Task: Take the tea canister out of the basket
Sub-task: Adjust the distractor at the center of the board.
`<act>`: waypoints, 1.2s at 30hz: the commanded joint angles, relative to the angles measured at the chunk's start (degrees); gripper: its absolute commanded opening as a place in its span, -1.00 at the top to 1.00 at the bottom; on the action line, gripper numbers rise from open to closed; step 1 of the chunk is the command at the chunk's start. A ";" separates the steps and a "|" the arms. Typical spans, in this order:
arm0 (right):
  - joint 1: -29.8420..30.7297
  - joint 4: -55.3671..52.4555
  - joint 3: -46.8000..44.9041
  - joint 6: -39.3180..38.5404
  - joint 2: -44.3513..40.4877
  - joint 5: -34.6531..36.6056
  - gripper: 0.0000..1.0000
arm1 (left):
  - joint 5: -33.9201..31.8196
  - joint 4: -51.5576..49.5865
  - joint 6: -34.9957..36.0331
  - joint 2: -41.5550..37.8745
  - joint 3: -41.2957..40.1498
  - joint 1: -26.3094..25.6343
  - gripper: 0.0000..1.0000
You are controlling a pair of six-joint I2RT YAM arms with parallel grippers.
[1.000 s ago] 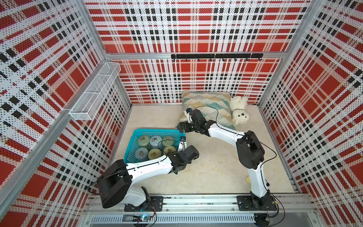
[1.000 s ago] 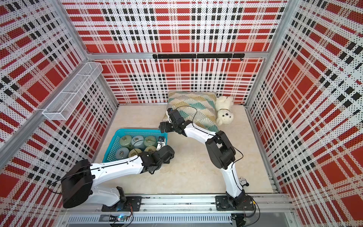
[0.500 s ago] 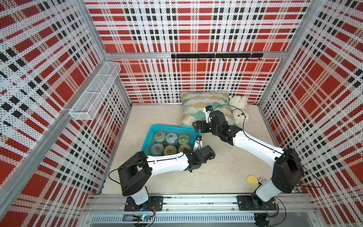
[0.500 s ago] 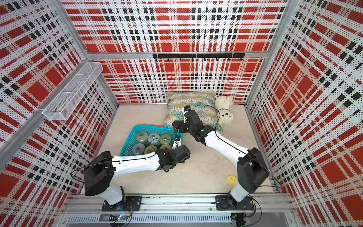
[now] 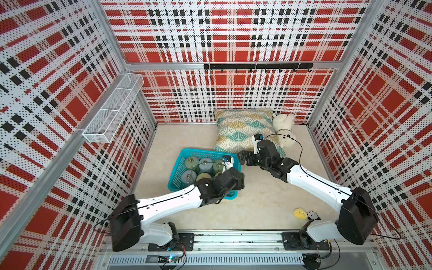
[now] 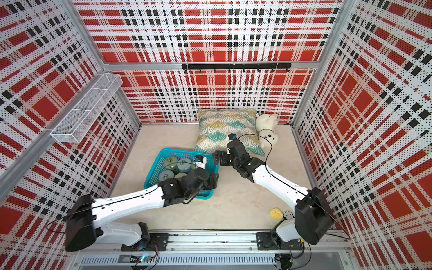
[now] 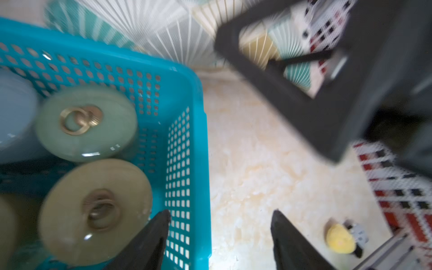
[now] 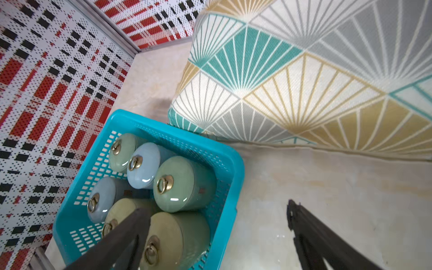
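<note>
My left gripper reaches across the tea canisters [image 5: 203, 176] to the basket's end [image 5: 239, 164], so next my right gripper takes the basket's end and pulls the basket toward itself.
The turquoise basket [image 5: 177, 171] [image 6: 153, 174] sits on the floor holding several round tea canisters with brass ring lids. Green [image 8: 180, 184], light blue [image 8: 143, 164] and olive [image 8: 173, 233] ones show in the right wrist view. My left gripper [image 7: 219, 216] [image 5: 233, 181] is open astride the basket's right wall [image 7: 187, 149], one finger by an olive canister [image 7: 93, 210], the other over bare floor. My right gripper [image 8: 216, 208] [image 5: 243, 159] hangs open above the basket's far right corner, holding nothing.
A fan-patterned cushion [image 5: 243, 131] lies just behind the basket, with a white plush dog [image 5: 284, 131] beside it. A small yellow toy [image 5: 300, 214] lies near the right arm's base. A white wire rack [image 5: 114, 109] hangs on the left wall.
The basket has slid to the right with the left gripper at its near right corner, and that gripper has now opened. The right gripper moved right and slightly nearer, staying open.
</note>
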 commanded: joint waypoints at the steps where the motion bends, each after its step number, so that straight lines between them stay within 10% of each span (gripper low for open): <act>1: 2.47 -2.63 0.83 2.13 0.64 0.77 -1.00 | 1.58 1.57 0.43 -7.76 -4.36 4.51 -0.57; 13: 11.96 -9.84 7.42 8.15 9.96 9.61 -0.82 | 11.57 0.25 2.76 -28.35 -15.44 24.38 -0.69; 36: 13.45 -13.34 6.62 16.13 15.61 18.99 -0.06 | 11.05 -0.10 6.95 -31.60 -16.92 25.56 -0.70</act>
